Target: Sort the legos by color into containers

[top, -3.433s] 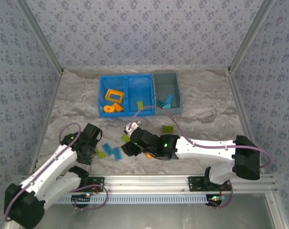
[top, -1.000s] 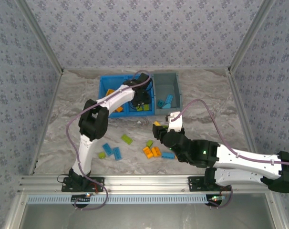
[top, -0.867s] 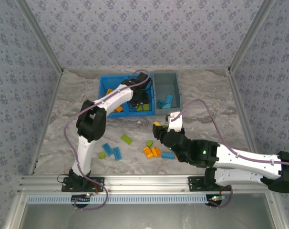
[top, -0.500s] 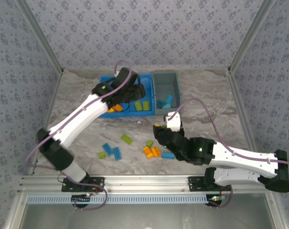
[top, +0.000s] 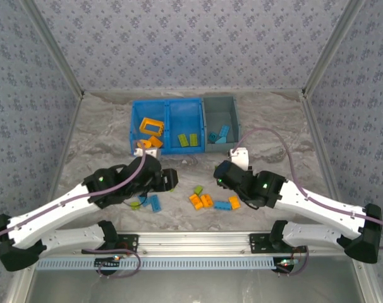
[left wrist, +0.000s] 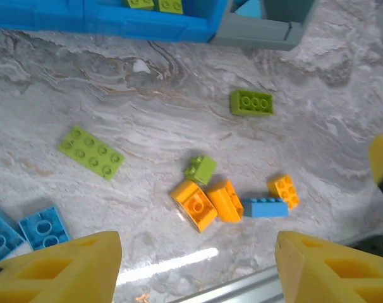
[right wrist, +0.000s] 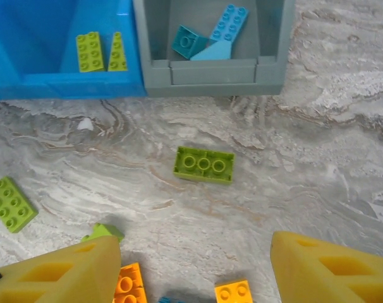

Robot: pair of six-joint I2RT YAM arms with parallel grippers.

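Observation:
The blue lego's long sides (top: 222, 208) are clear of the orange legos, so the right gripper should keep going down to the blue lego and close across those sides.
Loose legos lie mid-table: a small green one (top: 198, 189), two orange ones (top: 201, 201), a blue one (top: 222, 205) and an orange one (top: 234, 202). Two blue plates (top: 150, 201) and a green piece (top: 135, 204) lie further left. My left gripper (top: 171, 180) (left wrist: 194, 271) hovers open and holds nothing, above a flat green plate (left wrist: 90, 151). My right gripper (top: 219, 175) (right wrist: 194, 271) hangs open and holds nothing, near a green brick (right wrist: 204, 165). The blue bin (top: 168, 150) holds orange pieces (top: 150, 129) on the left and green ones (top: 189, 139) on the right. The grey bin (top: 236, 123) holds blue pieces (top: 220, 133).
Patterned walls with metal posts (top: 318, 63) close in the marble table (top: 97, 132). An aluminium rail (top: 191, 238) runs along the near edge. Both arms' cables (top: 273, 136) loop over the table.
My left arm has swung back from the blue bin towards the table's middle. A second green brick lies in the bin's right compartment. My right gripper has shifted right.

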